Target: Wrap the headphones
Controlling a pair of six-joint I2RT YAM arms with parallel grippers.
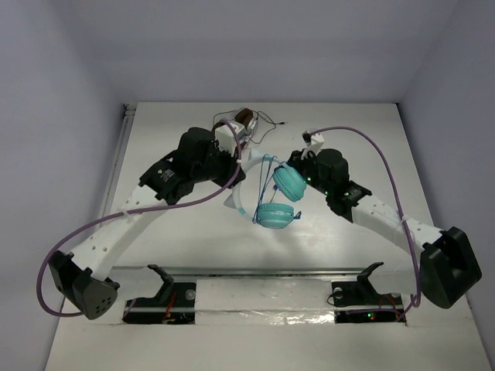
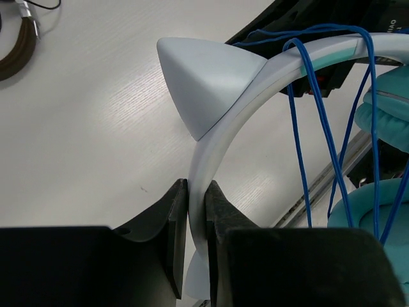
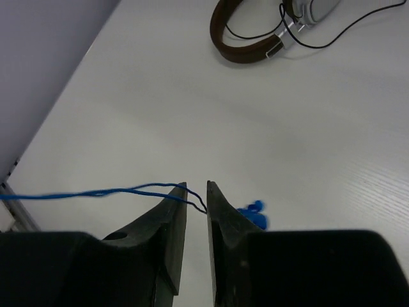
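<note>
The blue cable is pinched by my right gripper short of its dangling earbuds, so next my right gripper opens and takes the blue earbuds themselves before it wraps the last bit.
The headphones have two teal ear cups, a white headband with a pointed white ear on it, and the blue earbuds' thin blue cable looped several times over the band. My left gripper is shut on the headband and holds the headphones up; the jaws pinch the band's edge, with cable loops and a teal cup to the right. My right gripper is just right of the cups. Its jaws stand a narrow gap apart, with the cable running in between and the blue earbuds behind the right finger.
The brown-and-silver headphones with a dark cable lie at the back of the table, and also show in the right wrist view. A metal rail runs along the near edge by the arm bases. Purple arm cables loop out on both sides.
</note>
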